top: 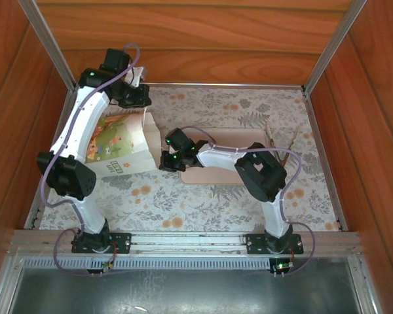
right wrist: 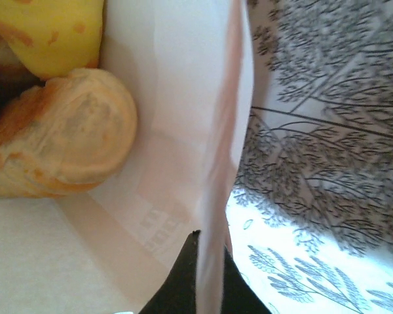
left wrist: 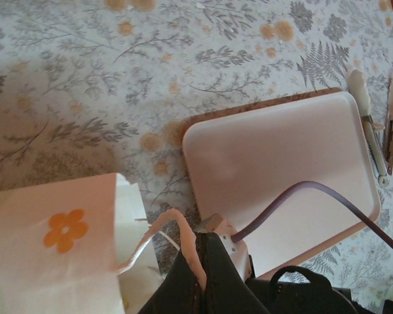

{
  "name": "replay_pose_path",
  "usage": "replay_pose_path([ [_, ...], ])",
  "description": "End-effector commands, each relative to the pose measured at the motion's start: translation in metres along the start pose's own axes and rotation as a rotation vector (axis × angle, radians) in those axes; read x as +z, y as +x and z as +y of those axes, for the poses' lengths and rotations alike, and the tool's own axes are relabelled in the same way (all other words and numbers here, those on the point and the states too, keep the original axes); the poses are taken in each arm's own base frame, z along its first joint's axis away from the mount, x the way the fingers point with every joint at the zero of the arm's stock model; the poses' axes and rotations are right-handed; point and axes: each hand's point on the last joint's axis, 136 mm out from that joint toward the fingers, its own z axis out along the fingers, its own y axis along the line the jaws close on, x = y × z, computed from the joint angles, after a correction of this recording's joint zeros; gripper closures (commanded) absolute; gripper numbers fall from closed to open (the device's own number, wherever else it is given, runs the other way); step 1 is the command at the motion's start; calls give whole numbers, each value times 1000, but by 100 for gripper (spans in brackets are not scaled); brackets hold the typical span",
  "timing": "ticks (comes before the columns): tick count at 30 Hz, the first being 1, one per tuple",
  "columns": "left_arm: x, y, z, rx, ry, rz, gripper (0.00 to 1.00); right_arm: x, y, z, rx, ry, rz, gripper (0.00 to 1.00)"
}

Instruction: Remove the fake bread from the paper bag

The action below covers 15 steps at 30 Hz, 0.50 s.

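The bag's paper side (top: 155, 145) is held in my shut right gripper, so my right gripper should open and get the tongs (top: 292, 140) for the bread while my left gripper holds the bag's handle.
The paper bag (top: 118, 147), cream with a green logo, lies on its side at the left of the table, its mouth to the right. My left gripper (top: 139, 91) is above its far side, shut on the bag's pale cord handle (left wrist: 162, 226), which runs between the black fingers (left wrist: 183, 281). My right gripper (top: 165, 162) is at the bag's right edge, shut on its paper wall (right wrist: 209, 163). Inside the bag lies the fake bread: a golden-brown roll (right wrist: 59, 140) and a yellow piece (right wrist: 52, 29) behind it. The bag's side with an orange flower (left wrist: 65, 230) faces the left wrist camera.
A flat pinkish tray (top: 203, 173) lies mid-table under the right arm, also seen as the tray (left wrist: 281, 170). Tongs (left wrist: 380, 127) lie past its far right end. Wooden walls and metal rails enclose the floral tablecloth (top: 183, 203).
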Motion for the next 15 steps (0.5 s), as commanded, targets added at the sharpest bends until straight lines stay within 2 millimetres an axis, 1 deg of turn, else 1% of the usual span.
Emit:
replay_pose_path([
  [1,9,-11,-23,73,72,-6,100,-5,-1,-13,61,38,-47,96],
  [4,16,-12,-40,134,94,10,100,-7,0,-21,82,48,-69,98],
  [6,19,-9,-48,191,78,27,100,-9,1,-23,82,42,-89,98],
  [8,22,-7,-44,193,42,39,100,-12,1,-24,82,32,-110,97],
  [10,24,-2,-39,184,21,62,100,-16,1,-22,60,26,-115,96],
  [12,24,7,-35,176,7,87,100,-21,3,-16,26,11,-107,96],
  [15,17,22,-31,168,-8,109,100,-32,8,-10,-29,9,-105,93],
])
